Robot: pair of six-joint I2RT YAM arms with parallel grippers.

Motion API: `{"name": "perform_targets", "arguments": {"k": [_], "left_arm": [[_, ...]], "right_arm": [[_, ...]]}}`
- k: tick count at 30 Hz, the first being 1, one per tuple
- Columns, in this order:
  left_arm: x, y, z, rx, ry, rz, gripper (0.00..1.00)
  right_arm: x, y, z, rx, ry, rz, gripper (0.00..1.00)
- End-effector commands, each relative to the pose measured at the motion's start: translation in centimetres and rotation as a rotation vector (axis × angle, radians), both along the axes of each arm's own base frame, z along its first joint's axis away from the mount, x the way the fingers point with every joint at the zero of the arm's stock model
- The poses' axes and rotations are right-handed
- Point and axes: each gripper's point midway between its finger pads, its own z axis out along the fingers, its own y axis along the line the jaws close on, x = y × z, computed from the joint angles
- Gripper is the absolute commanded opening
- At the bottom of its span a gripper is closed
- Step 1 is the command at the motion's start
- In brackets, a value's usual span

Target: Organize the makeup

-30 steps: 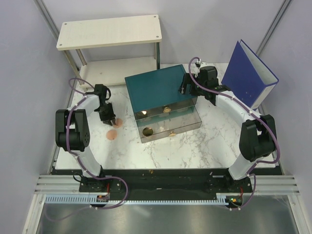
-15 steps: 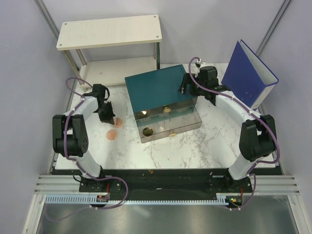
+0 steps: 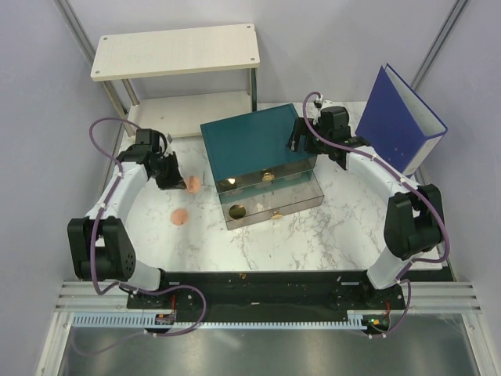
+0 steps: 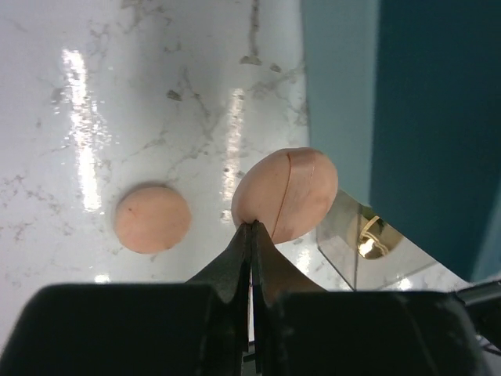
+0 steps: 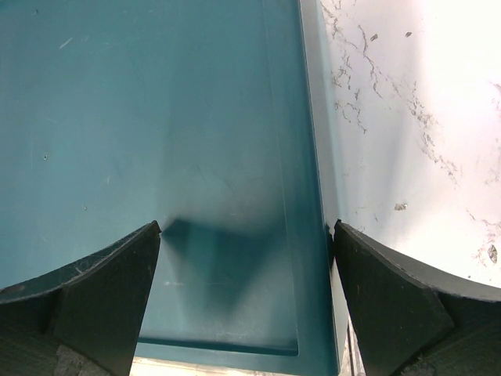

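The lower clear drawer (image 3: 283,193) is open and free beside the gold-rimmed pot. My left gripper keeps moving the held disc over that space (image 3: 256,205) and lets go of it there.
My left gripper (image 3: 178,182) is shut on the edge of a peach-pink round disc (image 3: 192,183), held above the table just left of the teal drawer box (image 3: 254,145). In the left wrist view the held disc (image 4: 286,194) sits at my shut gripper (image 4: 252,225). The second peach-pink disc (image 3: 180,216) lies flat on the marble; it also shows in the left wrist view (image 4: 152,217). My right gripper (image 3: 298,135) is open, its jaws spread wide over the box's top right corner (image 5: 196,157). A round gold thing (image 3: 236,210) sits in the lower clear drawer.
A blue ring binder (image 3: 399,119) stands at the back right. A pale wooden shelf (image 3: 174,50) stands at the back left. The box's clear drawers with gold handles (image 3: 268,177) face the front. The marble table (image 3: 313,235) is pale and glossy.
My left gripper has lifted one peach disc off the table and carried it back and slightly right, toward the teal box. The right arm has not moved.
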Motion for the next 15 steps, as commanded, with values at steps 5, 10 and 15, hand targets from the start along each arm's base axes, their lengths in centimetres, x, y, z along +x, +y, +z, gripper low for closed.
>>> {"name": "perform_targets", "arguments": {"k": [5,10,15], "left_arm": [[-5.1,-6.2,2.6,-0.163,-0.039,-0.248,0.02],[-7.1,-9.3,3.0,-0.184,-0.077,-0.389,0.02],[-6.6,-12.0,2.8,-0.170,-0.085,-0.461,0.02]], "right_arm": [[-2.3,3.7,-0.6,0.087,0.079,0.100,0.98],[-2.4,3.6,-0.3,0.084,0.069,0.099,0.98],[-2.7,3.3,-0.4,0.079,0.067,0.091,0.98]]}}
